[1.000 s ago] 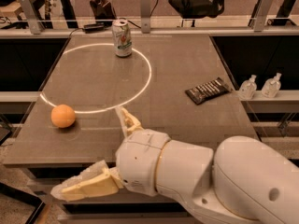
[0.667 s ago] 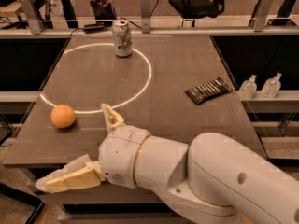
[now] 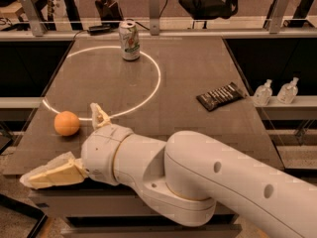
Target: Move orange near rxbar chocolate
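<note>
The orange (image 3: 66, 123) lies free in front of the gripper's wide-open fingers, so the robot should keep going toward the orange until it has a finger on either side, then close the gripper.
The orange (image 3: 67, 123) lies on the dark table (image 3: 183, 83) near its left edge, just outside a pale ring marked on the top. The rxbar chocolate (image 3: 221, 96), a flat dark bar with pale stripes, lies at the table's right side. My gripper (image 3: 69, 145) is at the table's front left, open, with one finger (image 3: 99, 115) pointing up close to the right of the orange and the other finger (image 3: 49, 172) stretched out over the front edge. It holds nothing. The big cream arm fills the lower right.
An upright green-and-white soda can (image 3: 130, 40) stands at the back of the table on the ring. Two small clear bottles (image 3: 277, 91) stand on a ledge right of the table. A railing and chairs lie beyond the far edge.
My gripper and arm have swung leftward along the front of the table, closer to the orange. The orange, bar and can have not moved.
</note>
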{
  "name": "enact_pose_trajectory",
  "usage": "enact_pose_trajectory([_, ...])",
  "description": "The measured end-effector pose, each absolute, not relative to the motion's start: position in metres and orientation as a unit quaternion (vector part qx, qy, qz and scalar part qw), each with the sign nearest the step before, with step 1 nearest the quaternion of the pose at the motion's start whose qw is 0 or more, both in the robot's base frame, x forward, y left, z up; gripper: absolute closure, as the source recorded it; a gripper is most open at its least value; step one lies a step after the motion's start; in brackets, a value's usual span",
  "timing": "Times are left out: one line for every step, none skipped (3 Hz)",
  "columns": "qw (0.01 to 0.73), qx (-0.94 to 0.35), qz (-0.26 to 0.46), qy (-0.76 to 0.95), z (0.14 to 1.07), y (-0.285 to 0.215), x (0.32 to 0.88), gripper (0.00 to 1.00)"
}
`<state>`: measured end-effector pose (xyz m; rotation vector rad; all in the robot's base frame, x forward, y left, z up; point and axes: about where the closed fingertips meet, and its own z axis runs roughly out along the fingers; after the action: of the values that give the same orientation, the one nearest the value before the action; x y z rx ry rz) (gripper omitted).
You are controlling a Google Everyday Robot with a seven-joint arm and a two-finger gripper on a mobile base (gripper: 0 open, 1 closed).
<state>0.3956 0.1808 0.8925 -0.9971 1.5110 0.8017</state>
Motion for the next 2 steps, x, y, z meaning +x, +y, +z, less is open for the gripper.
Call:
enact_pose_trajectory([0.542,-0.418,0.321,0.654,0.886,0.198,0.406,0.0])
enact_pose_trajectory([0.538,-0.409,0.316,0.666,0.881,0.213,0.417,0.0])
